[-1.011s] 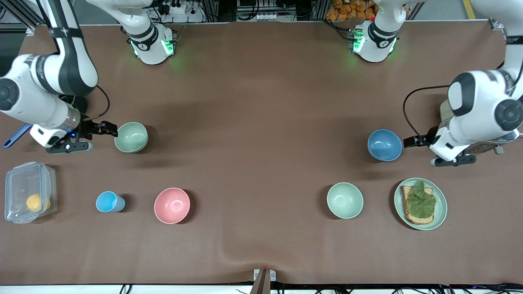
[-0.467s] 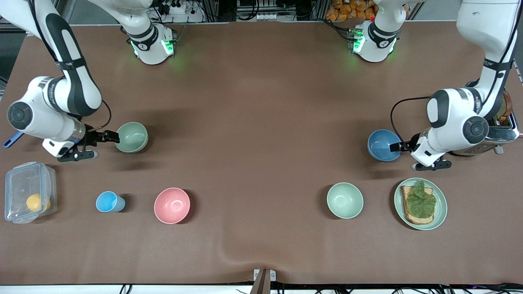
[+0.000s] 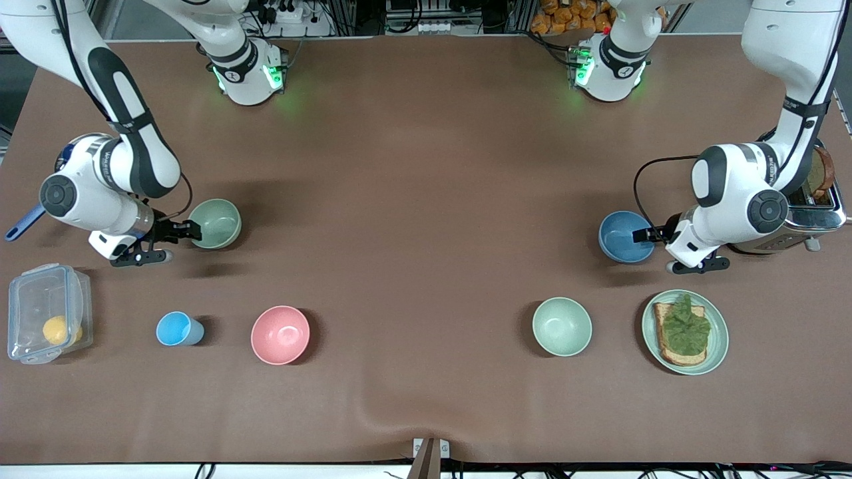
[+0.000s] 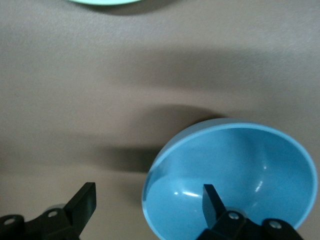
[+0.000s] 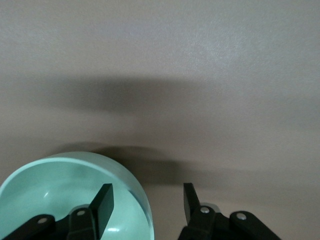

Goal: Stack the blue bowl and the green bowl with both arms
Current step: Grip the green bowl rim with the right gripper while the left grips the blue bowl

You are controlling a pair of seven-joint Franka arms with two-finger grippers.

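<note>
The green bowl's empty hollow matches the blue bowl's rounded shape, so the blue bowl will nest deep inside when I lower it.
The green bowl stands upright toward the right arm's end of the table. My right gripper is open at its rim; in the right wrist view one finger is inside the bowl and the other outside. The blue bowl stands upright toward the left arm's end. My left gripper is open at its rim; in the left wrist view one finger is inside the bowl and the other outside. Both bowls rest on the table.
Nearer the front camera stand a pink bowl, a small light-blue cup, a clear container, a paler mint bowl and a green plate with toast. A toaster stands beside the left arm.
Both grippers have moved in to the bowls and lower, from beside them to straddling their rims. The bowls have not moved.
</note>
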